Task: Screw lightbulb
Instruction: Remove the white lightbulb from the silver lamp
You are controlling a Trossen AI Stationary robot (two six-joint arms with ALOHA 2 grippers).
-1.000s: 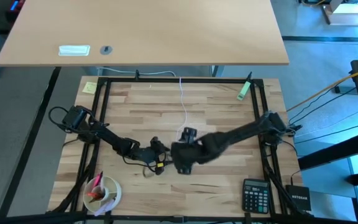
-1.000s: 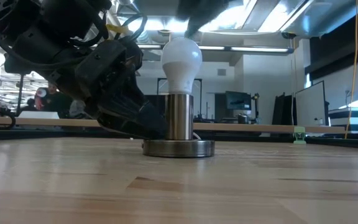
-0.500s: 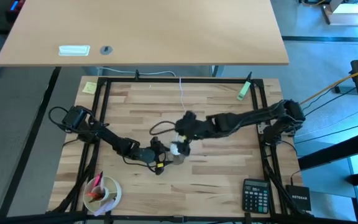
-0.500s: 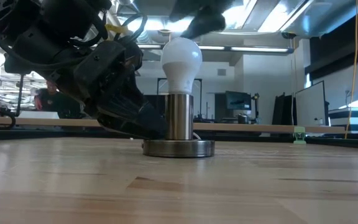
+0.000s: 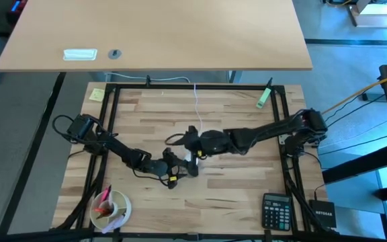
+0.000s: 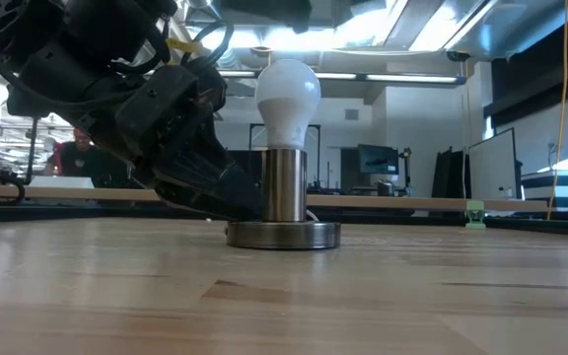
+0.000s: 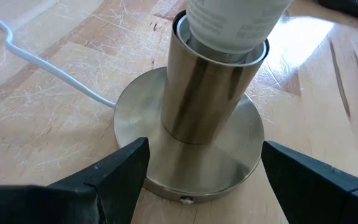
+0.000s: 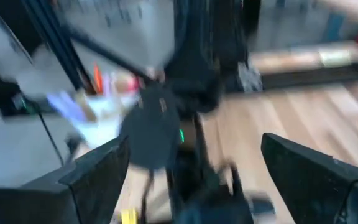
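My gripper will lift the lightbulb (image 5: 189, 156) out and away and leave the socket behind, as my left gripper's fingers (image 5: 179, 173) are on either side of the socket's base disc.
The white lightbulb (image 6: 287, 97) stands upright with its base inside the steel socket tube (image 6: 285, 184), which rises from a round metal base disc (image 7: 166, 134) on the wooden table; it also shows in the high view (image 5: 196, 156). My left gripper (image 7: 201, 155) lies low on the table, open, one finger on each side of the disc. My right gripper (image 5: 191, 138) is open and empty. It hangs in the air just to the far side of the bulb and higher than it. My left gripper has its two fingers (image 7: 126, 165) level with the table at the left side of the base disc's rim (image 7: 124, 127), one on each side. I cannot tell whether they touch the rim. The disc lies flat on the table.
A white cord (image 5: 199, 111) runs from the socket toward the far edge. A calculator (image 5: 276, 204) lies at the near right and a white cup of pens (image 5: 111, 207) at the near left. A green marker (image 5: 263, 98) lies at the far right. A black frame (image 5: 193, 87) borders the table.
My right gripper has drawn away from over the bulb, rising and going toward the far edge, then a little toward the left. The bulb and socket have stayed in place.
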